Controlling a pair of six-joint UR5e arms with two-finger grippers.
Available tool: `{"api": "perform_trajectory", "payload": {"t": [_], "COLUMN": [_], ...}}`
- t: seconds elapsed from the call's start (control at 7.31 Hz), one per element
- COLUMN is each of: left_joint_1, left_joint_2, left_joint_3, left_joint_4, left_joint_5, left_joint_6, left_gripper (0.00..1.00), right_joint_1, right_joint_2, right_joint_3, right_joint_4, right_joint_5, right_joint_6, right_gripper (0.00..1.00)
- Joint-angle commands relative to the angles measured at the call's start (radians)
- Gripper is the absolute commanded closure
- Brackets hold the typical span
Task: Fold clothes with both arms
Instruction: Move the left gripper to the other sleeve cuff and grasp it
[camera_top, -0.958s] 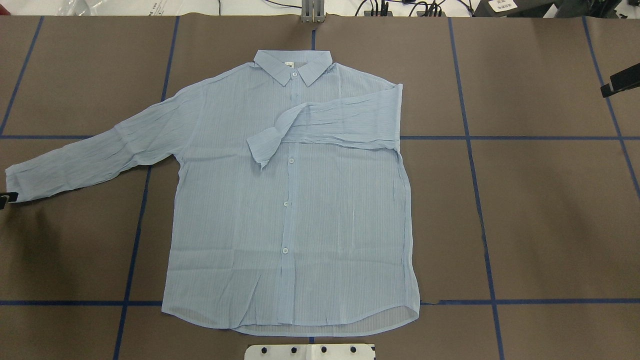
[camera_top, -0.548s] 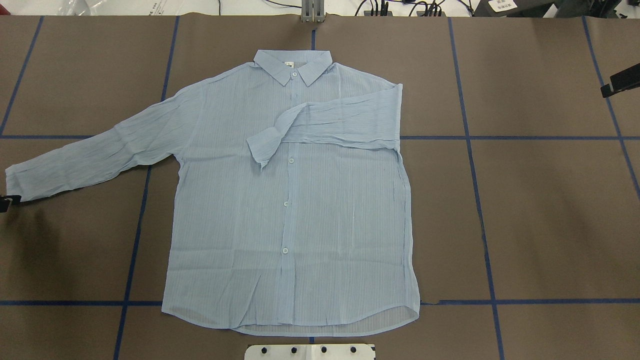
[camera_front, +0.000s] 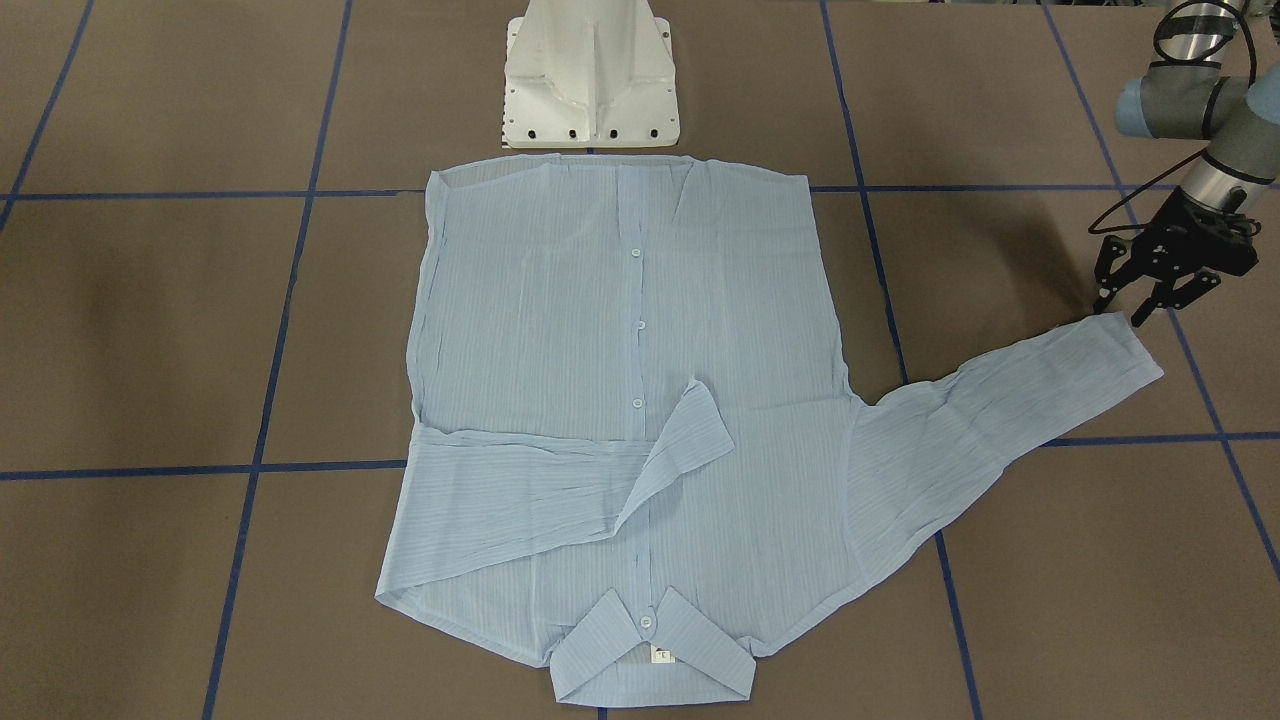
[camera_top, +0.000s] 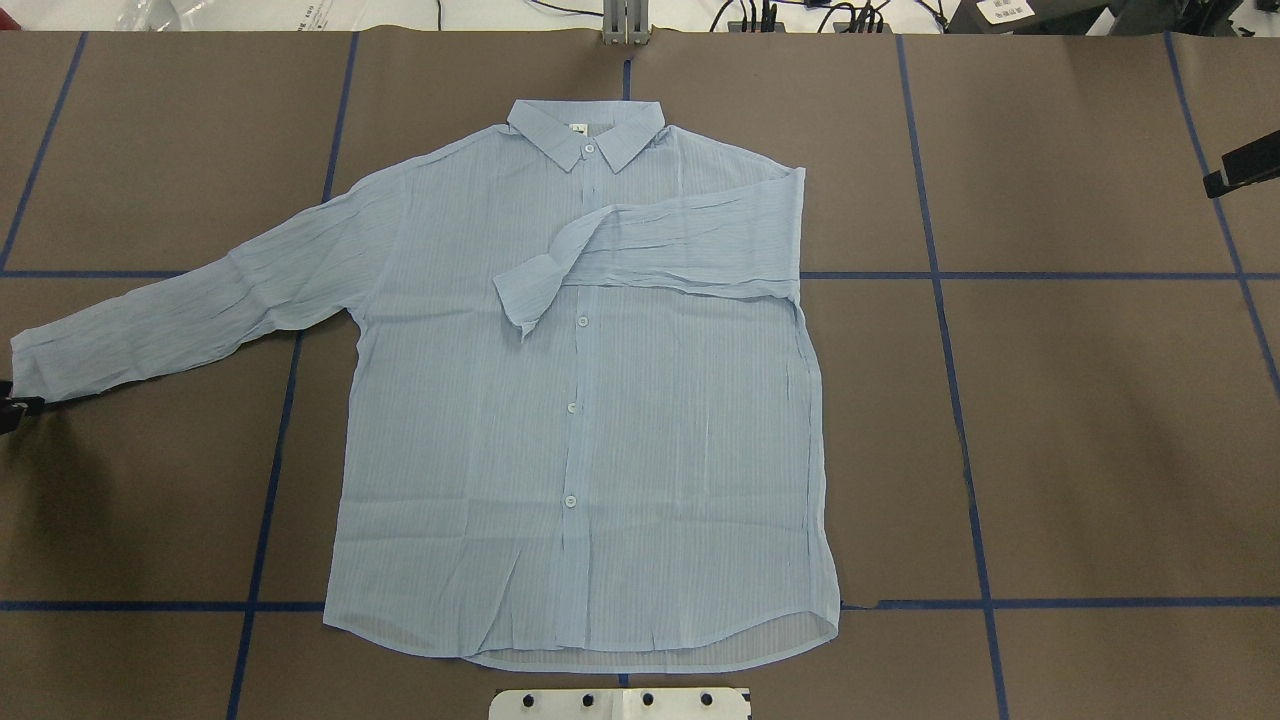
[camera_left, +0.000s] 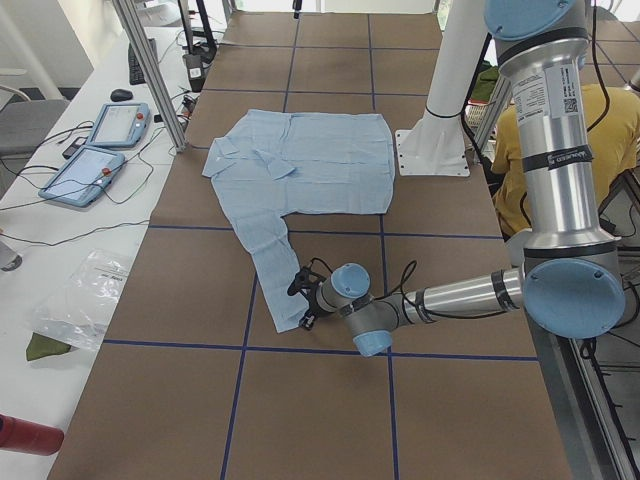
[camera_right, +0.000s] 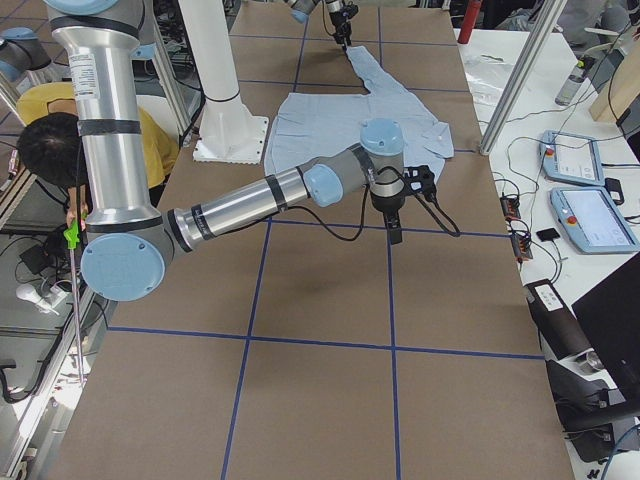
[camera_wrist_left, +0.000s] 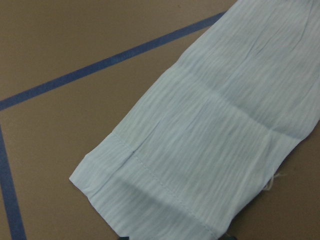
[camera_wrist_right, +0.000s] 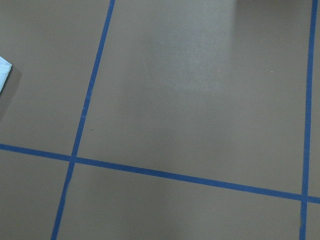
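Note:
The cuff (camera_front: 1130, 353) is lying with its plain, stitched side (camera_wrist_left: 137, 190) up. I should expect a hidden button to show when I fold the sleeve across.
The pale blue striped shirt (camera_top: 580, 430) lies flat and face up on the brown table, collar (camera_top: 585, 130) at the far side. One sleeve (camera_top: 680, 245) is folded across the chest. The other sleeve (camera_front: 1000, 400) stretches straight out, and its cuff (camera_wrist_left: 165, 185) fills the left wrist view. My left gripper (camera_front: 1120, 310) hovers open right at that cuff, with the cuff's edge between its fingers. My right gripper (camera_top: 1240, 168) is at the table's far right, well away from the shirt (camera_right: 350, 120); it is fully open.
Blue tape lines (camera_top: 940, 300) divide the brown table cover into squares. The white pedestal base (camera_front: 590, 80) stands just behind the shirt's hem. A metal post (camera_top: 625, 25) rises at the far edge. Tablets (camera_left: 100, 150) and a seated person (camera_left: 600, 140) are off the table.
The visible tip of my left gripper has drifted slightly nearer along the left edge beside the cuff. The shirt and the right gripper look unchanged.

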Motion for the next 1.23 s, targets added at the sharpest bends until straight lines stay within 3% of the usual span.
{"api": "perform_trajectory", "payload": {"t": [0.0, 0.55, 1.1], "left_joint_1": [0.000, 0.000, -0.041], "left_joint_2": [0.003, 0.002, -0.056], "left_joint_3": [0.000, -0.004, -0.070], "left_joint_4": [0.000, -0.001, 0.005], "left_joint_5": [0.000, -0.003, -0.075], "left_joint_6": [0.015, 0.020, 0.026], "left_gripper": [0.72, 1.00, 1.00], "right_joint_1": [0.000, 0.000, 0.000], "right_joint_2": [0.000, 0.001, 0.003], "right_joint_3": [0.000, -0.002, -0.002], "right_joint_4": [0.000, 0.000, 0.000], "right_joint_5": [0.000, 0.000, 0.001], "right_joint_6": [0.000, 0.003, 0.011], "right_gripper": [0.00, 0.00, 0.00]}}
